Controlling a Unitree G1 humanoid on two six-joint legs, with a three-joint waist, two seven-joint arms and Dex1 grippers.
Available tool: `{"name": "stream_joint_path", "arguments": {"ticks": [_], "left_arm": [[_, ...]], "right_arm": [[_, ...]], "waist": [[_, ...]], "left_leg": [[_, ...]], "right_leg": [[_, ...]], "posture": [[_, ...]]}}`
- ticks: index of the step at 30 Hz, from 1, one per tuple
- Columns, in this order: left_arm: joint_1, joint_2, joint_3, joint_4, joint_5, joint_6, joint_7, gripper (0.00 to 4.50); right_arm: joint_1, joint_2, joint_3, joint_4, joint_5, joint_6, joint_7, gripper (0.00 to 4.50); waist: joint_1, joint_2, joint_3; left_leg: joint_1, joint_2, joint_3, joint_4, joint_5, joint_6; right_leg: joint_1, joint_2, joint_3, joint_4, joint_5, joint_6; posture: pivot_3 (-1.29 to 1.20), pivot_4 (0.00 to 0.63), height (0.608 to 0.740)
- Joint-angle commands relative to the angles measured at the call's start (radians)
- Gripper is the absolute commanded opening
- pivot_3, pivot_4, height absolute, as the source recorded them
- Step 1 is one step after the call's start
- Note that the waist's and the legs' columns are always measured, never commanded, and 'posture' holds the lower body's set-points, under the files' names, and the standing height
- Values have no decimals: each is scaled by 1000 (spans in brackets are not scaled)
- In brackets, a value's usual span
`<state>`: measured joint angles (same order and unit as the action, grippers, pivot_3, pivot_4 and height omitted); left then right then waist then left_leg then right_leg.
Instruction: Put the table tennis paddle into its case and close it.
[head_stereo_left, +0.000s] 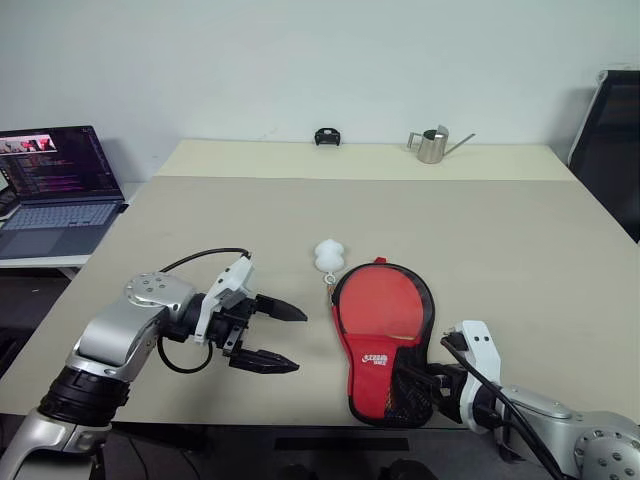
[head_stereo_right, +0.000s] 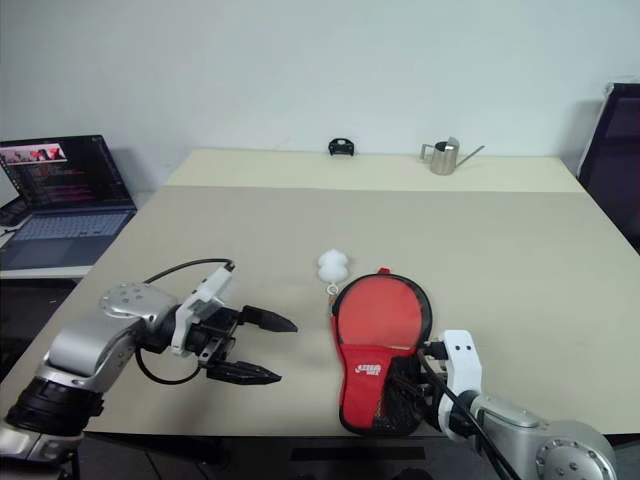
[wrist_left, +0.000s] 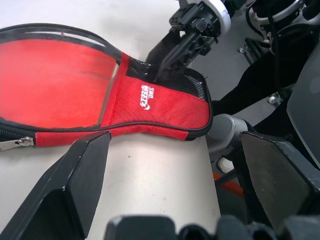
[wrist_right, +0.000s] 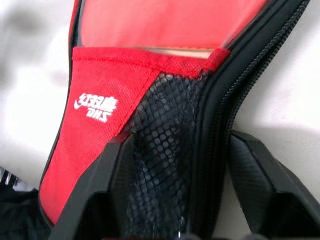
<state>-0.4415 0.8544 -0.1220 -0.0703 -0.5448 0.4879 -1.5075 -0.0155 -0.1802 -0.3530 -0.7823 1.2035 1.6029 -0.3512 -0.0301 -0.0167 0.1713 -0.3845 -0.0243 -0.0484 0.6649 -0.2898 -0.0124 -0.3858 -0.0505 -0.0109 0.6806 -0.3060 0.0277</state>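
The white pompom (head_stereo_left: 329, 254) is joined to the zip pull by a ring (head_stereo_left: 330, 280), so the zip will follow the case's curved rim when the robot pulls the pompom.
The case (head_stereo_left: 372, 372) lies on the table, red side up, its narrow end at the near edge. The table tennis paddle's red face (head_stereo_left: 380, 300) shows inside it; the handle is hidden under the red and black mesh pocket (wrist_right: 165, 135). A white pompom (head_stereo_left: 329, 255) lies just beyond the case. My right gripper (head_stereo_left: 418, 388) is open, its fingers (wrist_right: 255, 185) straddling the case's right edge, one over the mesh pocket. My left gripper (head_stereo_left: 300, 341) hangs open to the left of the case, nothing between its fingers. A zip pull (wrist_left: 15, 143) lies at the case's side.
An open laptop (head_stereo_left: 55, 190) stands on a side table at the far left. At the far edge sit a small metal watering can (head_stereo_left: 432, 146) and a small black object (head_stereo_left: 327, 137). A dark chair (head_stereo_left: 615, 140) stands at the far right.
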Motion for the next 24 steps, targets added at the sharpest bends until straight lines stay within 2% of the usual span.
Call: {"name": "stream_joint_path", "arguments": {"ticks": [1,4,7,10,13,14,18,21,24], "left_arm": [[-17,-10,-3,-8,1,-20,-27,4500],[-19,-14,-4,-5,4,-23,-29,4500],[-20,-17,-6,-2,5,-27,-30,4500],[-22,-22,-7,0,6,-28,-28,4500],[-20,-26,-4,-1,6,-27,-23,4500],[-18,-28,-1,-3,5,-25,-19,4500],[-19,-43,17,0,4,-18,13,4500],[-25,-59,40,14,6,-14,58,4500],[-33,-71,57,32,14,-15,100,4500]], "right_arm": [[-3,-45,-64,-16,42,9,-32,2815],[8,-95,-62,-25,142,-32,-68,2815],[27,-191,-32,-8,263,-111,-126,2815],[22,-311,0,23,346,-204,-190,3389],[-26,-409,53,36,419,-310,-227,4421],[-75,-429,71,40,421,-343,-217,4468],[-236,-501,150,57,282,-396,-87,4468],[-343,-524,276,107,90,-453,107,4468],[-383,-521,366,157,-51,-527,268,4468]], "waist": [[0,0,0],[-1,0,0],[-2,0,0],[-2,0,0],[-2,0,0],[-5,0,0],[-7,0,0],[-2,0,0],[-1,0,0]], "left_leg": [[0,0,0,0,0,0],[0,0,0,0,0,0],[0,0,0,0,0,0],[0,0,0,0,0,0],[0,0,1,0,0,0],[0,0,1,0,0,1],[1,0,1,0,1,1],[1,1,0,0,1,1],[0,1,0,0,1,1]], "right_leg": [[0,0,0,0,0,0],[0,0,0,0,0,0],[0,0,0,1,0,0],[0,0,0,0,0,0],[0,0,0,1,0,0],[0,0,0,1,0,0],[1,1,1,1,0,0],[1,3,0,0,0,0],[0,2,0,-1,0,0]], "posture": [[0,150,740],[0,150,740],[0,150,740],[0,150,740],[0,150,740],[0,150,740],[0,150,740],[0,150,740],[0,150,740]]}}
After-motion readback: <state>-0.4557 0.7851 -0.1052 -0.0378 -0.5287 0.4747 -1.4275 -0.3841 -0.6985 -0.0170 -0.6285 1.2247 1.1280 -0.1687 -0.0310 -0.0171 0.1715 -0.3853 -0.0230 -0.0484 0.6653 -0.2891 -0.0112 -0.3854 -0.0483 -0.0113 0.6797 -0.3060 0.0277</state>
